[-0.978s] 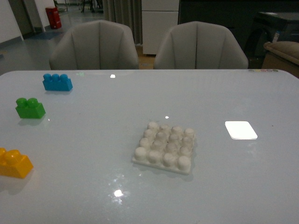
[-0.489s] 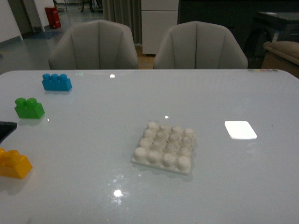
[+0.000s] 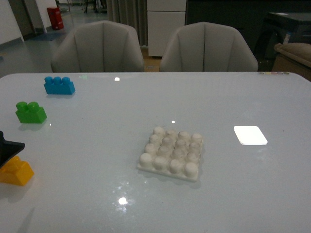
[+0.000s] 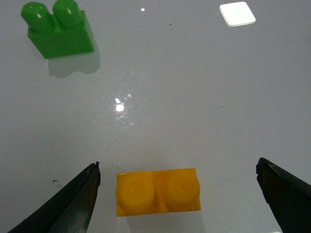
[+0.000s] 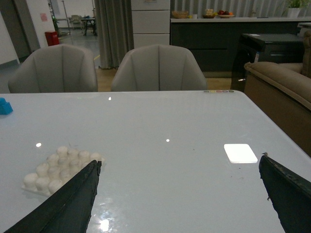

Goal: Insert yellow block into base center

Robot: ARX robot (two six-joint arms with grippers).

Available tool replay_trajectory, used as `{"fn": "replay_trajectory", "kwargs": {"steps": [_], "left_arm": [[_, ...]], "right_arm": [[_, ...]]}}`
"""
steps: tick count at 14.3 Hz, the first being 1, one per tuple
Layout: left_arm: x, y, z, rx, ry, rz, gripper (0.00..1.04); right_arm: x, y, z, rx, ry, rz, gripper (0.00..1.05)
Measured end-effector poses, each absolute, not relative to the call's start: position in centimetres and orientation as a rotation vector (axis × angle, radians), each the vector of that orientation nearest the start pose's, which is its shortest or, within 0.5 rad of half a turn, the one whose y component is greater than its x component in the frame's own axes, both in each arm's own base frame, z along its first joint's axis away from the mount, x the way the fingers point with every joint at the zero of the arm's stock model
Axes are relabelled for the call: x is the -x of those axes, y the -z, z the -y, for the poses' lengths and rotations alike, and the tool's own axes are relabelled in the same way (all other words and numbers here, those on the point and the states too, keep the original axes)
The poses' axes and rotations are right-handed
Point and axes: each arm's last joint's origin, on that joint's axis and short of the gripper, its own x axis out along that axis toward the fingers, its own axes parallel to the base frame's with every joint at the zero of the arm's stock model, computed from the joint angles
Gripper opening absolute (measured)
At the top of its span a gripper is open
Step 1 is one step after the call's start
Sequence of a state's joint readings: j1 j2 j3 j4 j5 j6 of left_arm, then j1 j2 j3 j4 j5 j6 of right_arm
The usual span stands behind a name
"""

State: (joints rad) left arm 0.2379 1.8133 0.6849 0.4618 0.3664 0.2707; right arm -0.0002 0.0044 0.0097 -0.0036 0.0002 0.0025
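Note:
My left gripper still needs to pick up the yellow block [image 3: 17,172], which should sit level over the middle studs and stay once it is pushed down there, as its studs match the white base's spacing [image 3: 173,152].
The yellow block [image 3: 17,172] lies on the table at the near left edge, studs up; the left wrist view shows the same yellow block [image 4: 158,191] lying crosswise between the wide-apart dark fingers. My left gripper [image 4: 178,167] is open just above it, touching nothing; one black fingertip [image 3: 8,147] shows in the front view. The white studded base [image 3: 172,153] sits mid-table, and the base [image 5: 57,167] also shows in the right wrist view. My right gripper [image 5: 180,165] is open and empty, away from the base over bare table.
A green two-stud brick [image 3: 31,112] and a blue three-stud brick [image 3: 59,85] lie at the far left. A flat bright white rectangle [image 3: 250,135] lies right of the base. Two grey chairs [image 3: 99,48] stand behind the table.
My left gripper has come into the front view from the left edge and moved over the yellow block, now covering its top. Blocks and base have not moved.

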Motion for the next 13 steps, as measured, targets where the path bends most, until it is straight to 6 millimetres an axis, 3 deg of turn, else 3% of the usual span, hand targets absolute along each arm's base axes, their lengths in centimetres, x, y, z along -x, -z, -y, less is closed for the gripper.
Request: {"fn": "replay_trajectory", "kwargs": {"steps": [2,13], "left_arm": [[-31.8,-9.0,-7.4,-0.060,0.194,-0.652,0.98],[-32.4,-6.2,-7.7,-0.023,0.180,-0.692,0.98]], "right_arm": [[-9.7,-16.6,0.0,-0.002,0.000,0.002,0.98],[-9.7,-16.6,0.0,-0.002,0.000,0.002,0.98]]}}
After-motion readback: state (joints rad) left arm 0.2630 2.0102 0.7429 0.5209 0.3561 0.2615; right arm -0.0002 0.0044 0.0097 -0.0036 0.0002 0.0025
